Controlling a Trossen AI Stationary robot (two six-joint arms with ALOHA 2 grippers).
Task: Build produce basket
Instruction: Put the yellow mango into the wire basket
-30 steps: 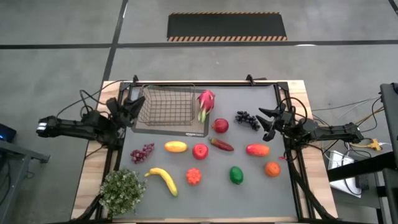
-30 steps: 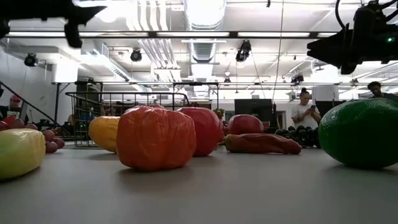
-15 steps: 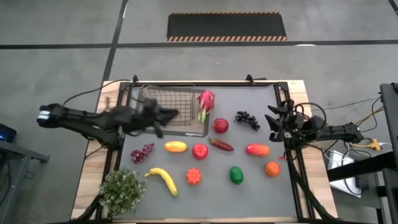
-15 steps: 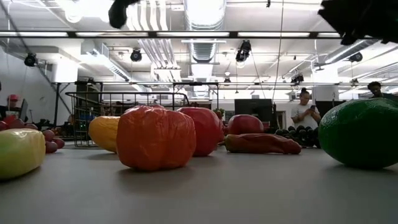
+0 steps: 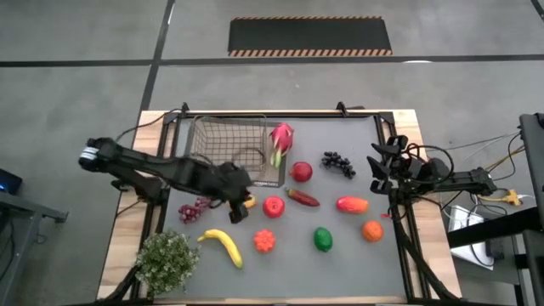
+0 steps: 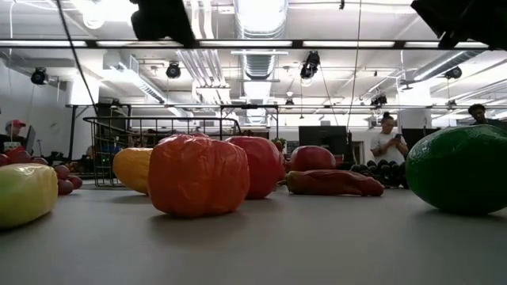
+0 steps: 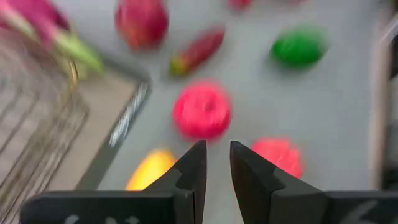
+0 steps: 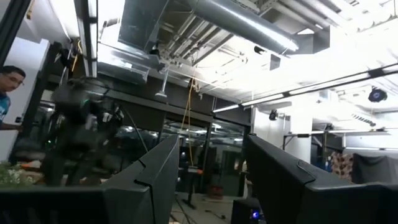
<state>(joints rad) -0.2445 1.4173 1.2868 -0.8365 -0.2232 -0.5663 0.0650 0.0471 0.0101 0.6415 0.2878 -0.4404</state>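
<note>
I carry on moving my left gripper down until its fingers straddle the mango's middle (image 5: 250, 202) and then close it, because open grey table top (image 7: 171, 142) separates the yellow mango from the nearer apple.
The dark wire-mesh basket (image 5: 229, 144) stands at the far left on a flat dark mat. The produce lies around it: pink dragon fruit (image 5: 280, 140), black grapes (image 5: 338, 163), two red apples (image 5: 301, 172) (image 5: 273, 206), banana (image 5: 223, 246), purple grapes (image 5: 191, 211), green pepper (image 5: 323, 239), orange (image 5: 371, 230). My left gripper (image 5: 241, 207) hangs above the table over a yellow mango (image 7: 149, 171), beside the nearer apple (image 7: 202, 112). Its fingers are a narrow gap apart and empty (image 7: 217, 163). My right gripper (image 5: 375, 170) is open and empty, raised near the right edge.
A leafy potted plant (image 5: 166, 259) stands at the near left corner. A red chilli (image 5: 303, 198), a red-orange mango (image 5: 352, 204) and an orange-red fruit (image 5: 264, 240) also lie on the grey table top. People stand in the room beyond the table (image 6: 388, 146).
My left gripper has swung from the table's left edge beside the basket, across the basket's front, toward the right and near edges, to a place above the yellow mango. My right gripper has drawn back a little toward the right edge and risen. No fruit has moved.
</note>
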